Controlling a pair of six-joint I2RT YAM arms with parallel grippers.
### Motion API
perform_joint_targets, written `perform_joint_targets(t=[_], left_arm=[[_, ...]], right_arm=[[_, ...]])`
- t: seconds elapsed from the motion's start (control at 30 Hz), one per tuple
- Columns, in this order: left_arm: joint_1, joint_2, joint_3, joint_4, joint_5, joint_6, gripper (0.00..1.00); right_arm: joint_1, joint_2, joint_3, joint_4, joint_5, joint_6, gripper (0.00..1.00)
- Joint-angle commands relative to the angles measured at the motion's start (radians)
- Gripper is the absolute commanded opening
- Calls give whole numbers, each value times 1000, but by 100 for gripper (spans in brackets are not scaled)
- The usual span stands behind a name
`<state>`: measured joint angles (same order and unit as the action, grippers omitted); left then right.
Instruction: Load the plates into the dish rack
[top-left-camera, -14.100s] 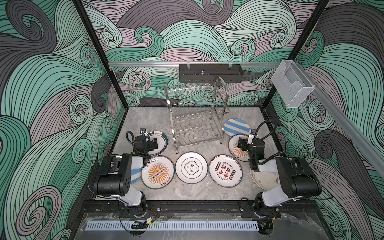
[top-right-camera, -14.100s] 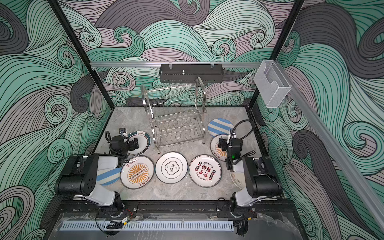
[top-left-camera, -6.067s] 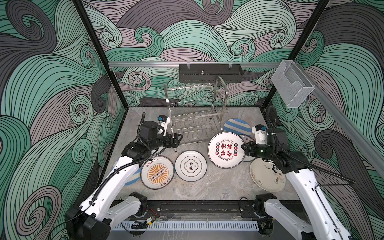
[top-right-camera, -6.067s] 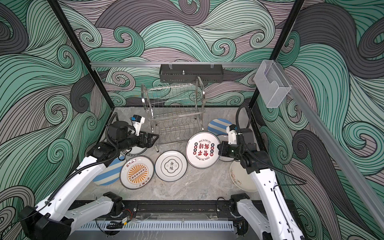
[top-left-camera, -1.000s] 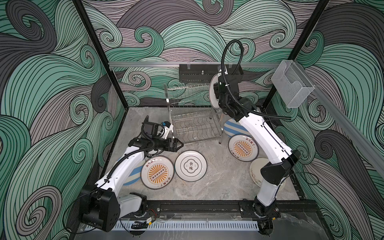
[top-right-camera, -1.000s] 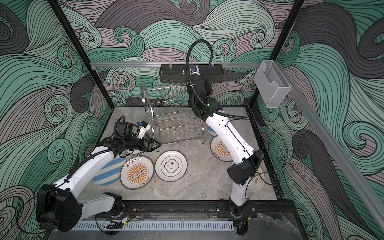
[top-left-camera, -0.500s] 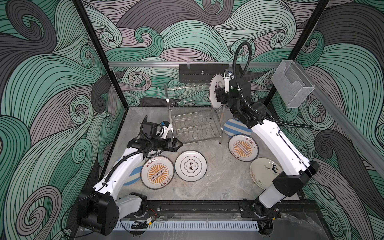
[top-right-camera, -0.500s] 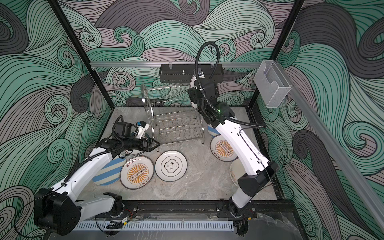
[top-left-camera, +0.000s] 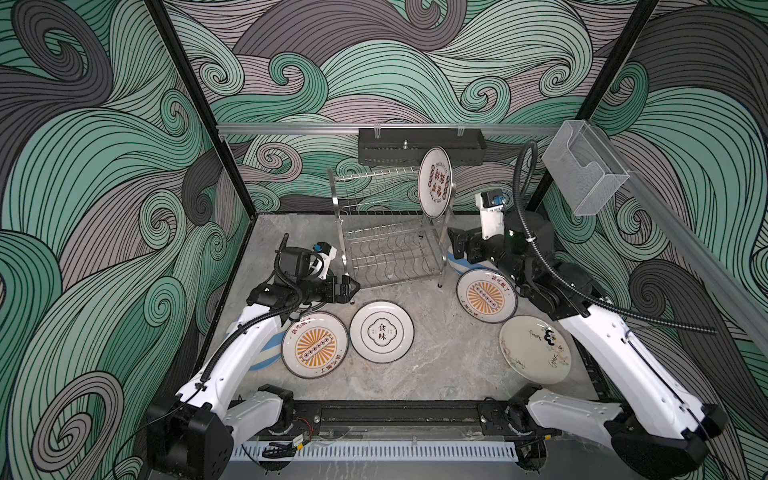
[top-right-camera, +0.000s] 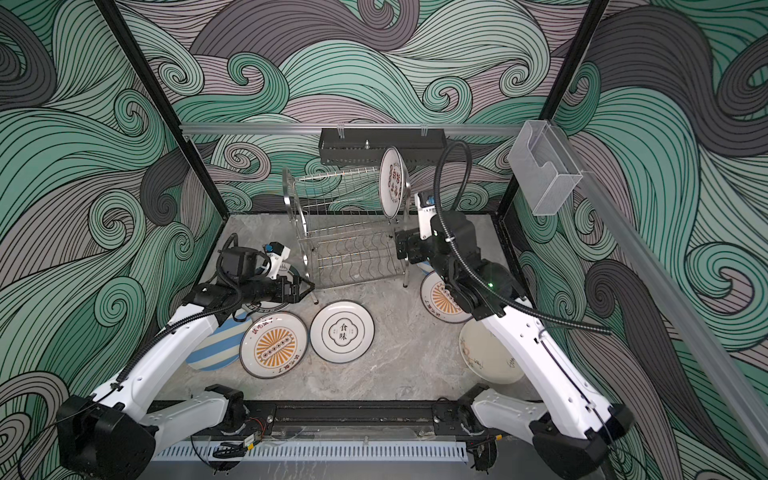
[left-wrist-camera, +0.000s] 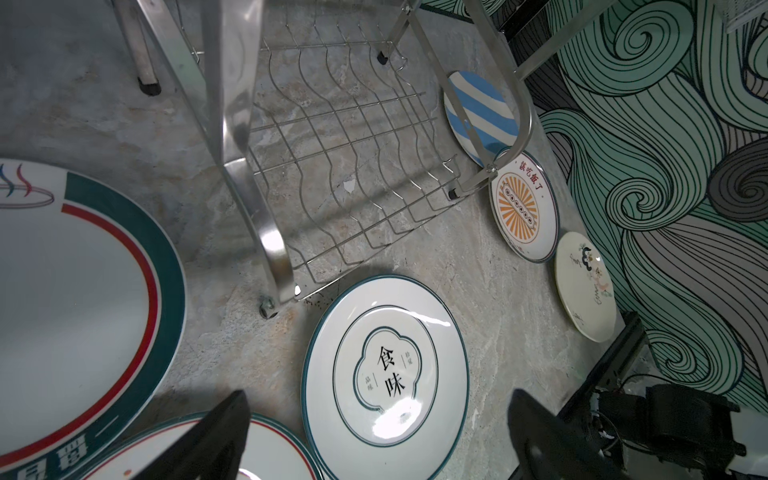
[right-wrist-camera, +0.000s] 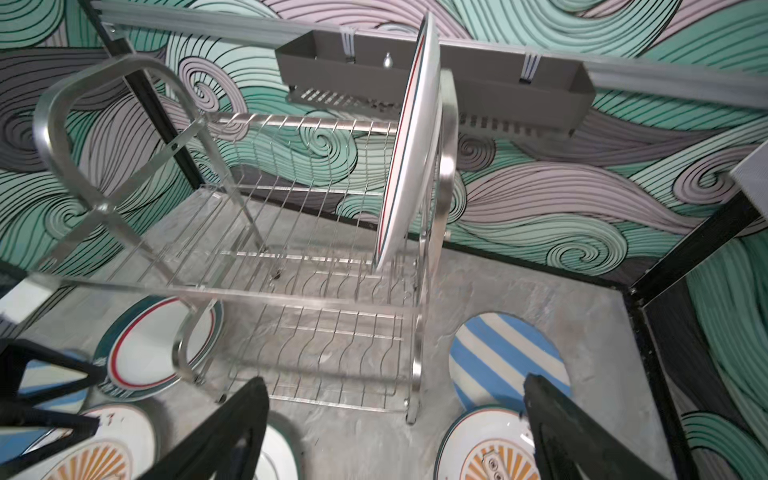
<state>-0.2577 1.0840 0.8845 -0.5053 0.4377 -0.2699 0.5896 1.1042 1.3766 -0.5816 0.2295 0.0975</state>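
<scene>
The black-character plate's rim (top-left-camera: 412, 332) facing my right gripper is clear of the other plates, so my right gripper goes on toward that rim before it closes there.
The steel dish rack (top-left-camera: 390, 232) stands at the back middle of the table. One plate (top-left-camera: 435, 183) with red characters stands on edge in its top tier at the right end, also seen edge-on in the right wrist view (right-wrist-camera: 409, 141). My right gripper (top-left-camera: 455, 249) (right-wrist-camera: 395, 386) is open and empty, high beside the rack's right side. My left gripper (top-left-camera: 351, 286) (left-wrist-camera: 378, 399) is open and empty at the rack's front left foot. Flat on the table lie two orange sunburst plates (top-left-camera: 314, 345) (top-left-camera: 486, 295), a black-character plate (top-left-camera: 381, 331) and a cream plate (top-left-camera: 535, 349).
A blue-striped plate (top-left-camera: 266, 353) lies partly under my left arm, and another (right-wrist-camera: 498, 353) lies right of the rack. A green-rimmed plate (left-wrist-camera: 62, 291) lies left of the rack. A black perforated tray (top-left-camera: 419, 141) and a clear box (top-left-camera: 582, 174) hang on the walls.
My right gripper has opened, let go of the red-character plate in the top tier, and drawn back down and to the right. The left arm has hardly moved.
</scene>
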Motion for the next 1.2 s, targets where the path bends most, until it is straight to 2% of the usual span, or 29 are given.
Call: perform_joint_targets(t=[0.0, 0.1, 0.17, 0.27, 0.4, 0.5, 0.7, 0.87, 1.0, 1.17], left_arm=[[-1, -62, -61, -29, -50, -92, 99], [-2, -131, -141, -3, -71, -126, 99], [-2, -172, -190, 16, -87, -149, 98], [-2, -206, -247, 39, -94, -190, 99], [-8, -212, -314, 79, -85, -230, 99], [-18, -201, -361, 135, -57, -258, 99], [-96, -179, -419, 227, -90, -278, 99], [-177, -134, -398, 223, -145, -247, 99], [-186, -113, -400, 221, -142, -252, 98], [-210, -92, -377, 221, -146, -180, 99]], right_arm=[[-3, -50, -131, -35, -201, 114, 95], [3, -114, -256, -29, -312, 177, 93], [10, -159, -349, -26, -342, 208, 90], [16, -202, -485, 10, -381, 266, 91], [16, -187, -636, 143, -498, 355, 92], [15, -119, -720, 264, -581, 392, 92], [14, 74, -766, 389, -710, 358, 87], [14, 157, -788, 474, -726, 369, 88], [14, 180, -814, 520, -728, 389, 87], [14, 183, -827, 528, -713, 398, 86]])
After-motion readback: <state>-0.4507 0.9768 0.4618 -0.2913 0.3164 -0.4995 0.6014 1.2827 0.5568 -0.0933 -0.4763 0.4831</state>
